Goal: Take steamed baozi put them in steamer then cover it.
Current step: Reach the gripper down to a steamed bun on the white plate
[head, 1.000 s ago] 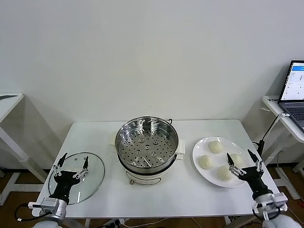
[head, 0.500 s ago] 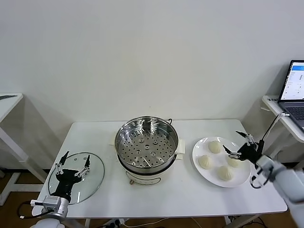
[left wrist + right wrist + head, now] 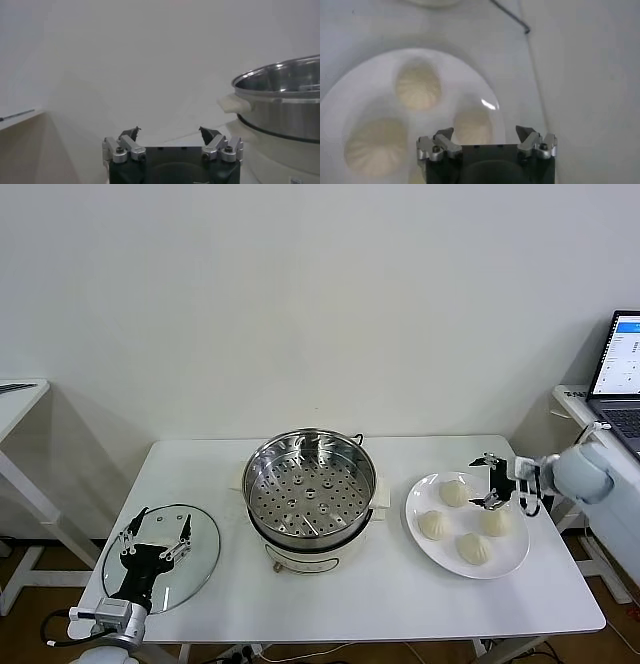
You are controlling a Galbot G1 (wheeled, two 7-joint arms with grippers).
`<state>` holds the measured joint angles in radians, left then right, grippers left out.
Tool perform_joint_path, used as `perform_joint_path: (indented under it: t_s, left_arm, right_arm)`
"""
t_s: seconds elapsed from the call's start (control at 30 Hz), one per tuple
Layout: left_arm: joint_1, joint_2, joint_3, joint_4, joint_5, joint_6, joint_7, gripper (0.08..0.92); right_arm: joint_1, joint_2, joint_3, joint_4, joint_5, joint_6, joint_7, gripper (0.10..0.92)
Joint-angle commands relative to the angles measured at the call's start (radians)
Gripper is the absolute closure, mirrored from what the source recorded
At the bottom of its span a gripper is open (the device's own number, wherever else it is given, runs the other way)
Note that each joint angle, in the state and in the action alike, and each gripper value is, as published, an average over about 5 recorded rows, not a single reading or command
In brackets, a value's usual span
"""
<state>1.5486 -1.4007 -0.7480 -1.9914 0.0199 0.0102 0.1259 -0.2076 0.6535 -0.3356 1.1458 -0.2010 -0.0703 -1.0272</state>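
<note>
The rear baozi's round dome (image 3: 454,493) has clear plate (image 3: 465,517) showing around it, so the baozi will come loose alone and hold its shape when I pick it up.
The steel steamer (image 3: 310,489) with its perforated tray stands uncovered at the table's middle; its pot also shows in the left wrist view (image 3: 287,100). Four cream baozi (image 3: 453,493) (image 3: 432,525) (image 3: 472,547) (image 3: 496,522) lie on a white plate (image 3: 510,562) to the right. My right gripper (image 3: 487,481) is open and empty, hovering over the plate's rear right, above the baozi. In the right wrist view my right gripper (image 3: 485,134) is just above one baozi (image 3: 472,125), with others (image 3: 419,87) (image 3: 376,145) beside it. The glass cover (image 3: 195,569) lies at the front left. My left gripper (image 3: 160,524) (image 3: 170,132) is open and empty over it.
A laptop (image 3: 624,369) sits on a side table at the far right, with a black cable (image 3: 566,461) hanging near the table's right edge. Another side table (image 3: 15,399) stands at the far left. The white table (image 3: 400,599) has bare surface in front of the steamer.
My right arm has swung from the table's front right corner up and back, and now reaches in from the right over the plate. The left arm has barely moved.
</note>
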Motion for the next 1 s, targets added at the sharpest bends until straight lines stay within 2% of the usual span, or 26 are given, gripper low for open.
perform_joint_path:
  t_s: [0.03,0.47,1.0]
  left_arm:
    - [-0.001,-0.003,-0.006,0.010,0.002,-0.002,0.001,0.177]
    - [-0.004,-0.007,-0.016,0.019,0.002,-0.003,0.001,0.177]
    - [-0.003,-0.013,-0.013,0.034,0.004,-0.010,0.002,0.177]
  right_arm:
    - [0.234,0.162,-0.228,-0.291,-0.090,0.017,-0.153,0.203]
    - [0.210,0.305,-0.203,-0.444,-0.177,0.055,-0.162,0.203]
    - [0.170,0.352,-0.142,-0.479,-0.236,0.069,-0.130,0.203]
